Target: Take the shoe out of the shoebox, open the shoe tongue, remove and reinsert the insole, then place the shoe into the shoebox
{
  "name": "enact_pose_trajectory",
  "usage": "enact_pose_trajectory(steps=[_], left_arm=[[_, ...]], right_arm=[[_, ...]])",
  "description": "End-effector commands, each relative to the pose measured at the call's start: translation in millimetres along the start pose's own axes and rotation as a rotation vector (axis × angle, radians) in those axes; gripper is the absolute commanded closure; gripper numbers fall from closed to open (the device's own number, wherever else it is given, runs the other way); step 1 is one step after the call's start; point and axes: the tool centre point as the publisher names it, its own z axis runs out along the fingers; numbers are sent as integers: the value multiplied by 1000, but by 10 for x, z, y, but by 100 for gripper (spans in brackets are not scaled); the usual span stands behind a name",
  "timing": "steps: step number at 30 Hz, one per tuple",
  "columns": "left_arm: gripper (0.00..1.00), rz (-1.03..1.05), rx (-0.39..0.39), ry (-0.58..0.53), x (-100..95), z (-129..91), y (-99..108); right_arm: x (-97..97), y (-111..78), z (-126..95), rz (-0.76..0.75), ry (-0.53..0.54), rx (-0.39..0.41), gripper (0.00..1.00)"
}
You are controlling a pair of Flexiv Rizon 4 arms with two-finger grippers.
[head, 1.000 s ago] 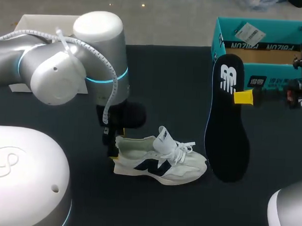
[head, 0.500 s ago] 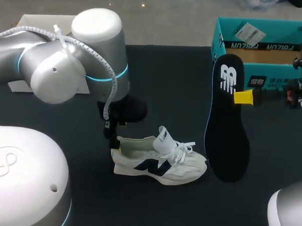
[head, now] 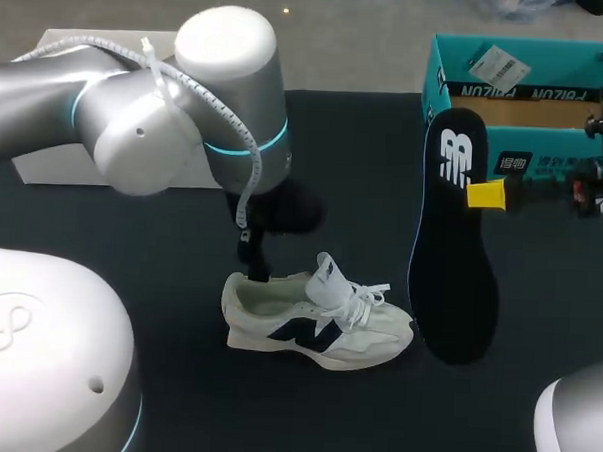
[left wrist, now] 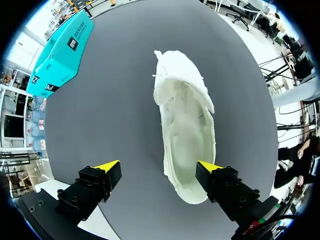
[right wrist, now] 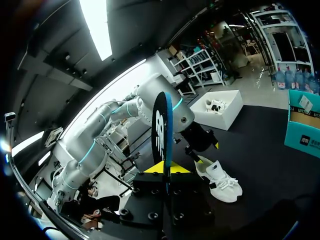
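Note:
The sneaker's tongue (head: 327,281) already stands tipped away from the empty opening (head: 275,297), so it should stay up and keep the sneaker's opening clear when I lift and turn the white sneaker.
The white sneaker (head: 317,322) with a dark side logo lies on its sole on the black table, tongue pulled up. My left gripper (left wrist: 159,166) hangs open over its heel. One yellow-tipped finger (left wrist: 209,167) is above the heel rim and the other is over the bare mat. The sneaker (left wrist: 185,120) looks empty inside. My right gripper (head: 486,194) is shut on the black insole (head: 455,253), held up on edge to the right of the shoe. That gripper (right wrist: 165,169) pinches the insole (right wrist: 161,130) edge-on. The teal shoebox (head: 528,91) stands open at the back right.
A white box (head: 79,46) sits at the back left, behind my left arm (head: 146,119). The teal shoebox (left wrist: 60,55) lies well beyond the shoe's toe. Bare black mat (head: 364,179) spreads between the shoe and the boxes.
My left arm has swung right and back, bringing its open gripper from beside the heel to above it. The shoe, the right arm and the insole have stayed put.

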Motion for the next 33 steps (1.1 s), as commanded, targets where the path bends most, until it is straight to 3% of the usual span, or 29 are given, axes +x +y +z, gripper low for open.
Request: enact_pose_trajectory(steps=[1,9,19,20,22,23,27,28,29,33], left_arm=[[0,-9,-15,-9,-122,162,-204],[0,-5,20,-29,-139,188,-390],[0,2,45,-5,-69,298,-460],[4,0,51,-3,-63,308,-469],[37,2,53,-3,-40,320,-498],[49,4,54,-2,-28,329,-510],[74,4,50,5,-1,376,-518],[90,3,49,7,3,387,-516],[99,0,50,12,4,401,-517],[100,10,74,24,30,441,-537]], right_arm=[[34,-100,-19,2,-8,-75,100],[34,-100,-19,2,-8,-75,100],[34,-100,-19,2,-8,-75,100],[34,-100,-19,2,-8,-75,100],[34,-100,-19,2,-8,-75,100],[34,-100,-19,2,-8,-75,100],[34,-100,-19,2,-8,-75,100],[34,-100,-19,2,-8,-75,100],[34,-100,-19,2,-8,-75,100],[34,-100,-19,2,-8,-75,100]])
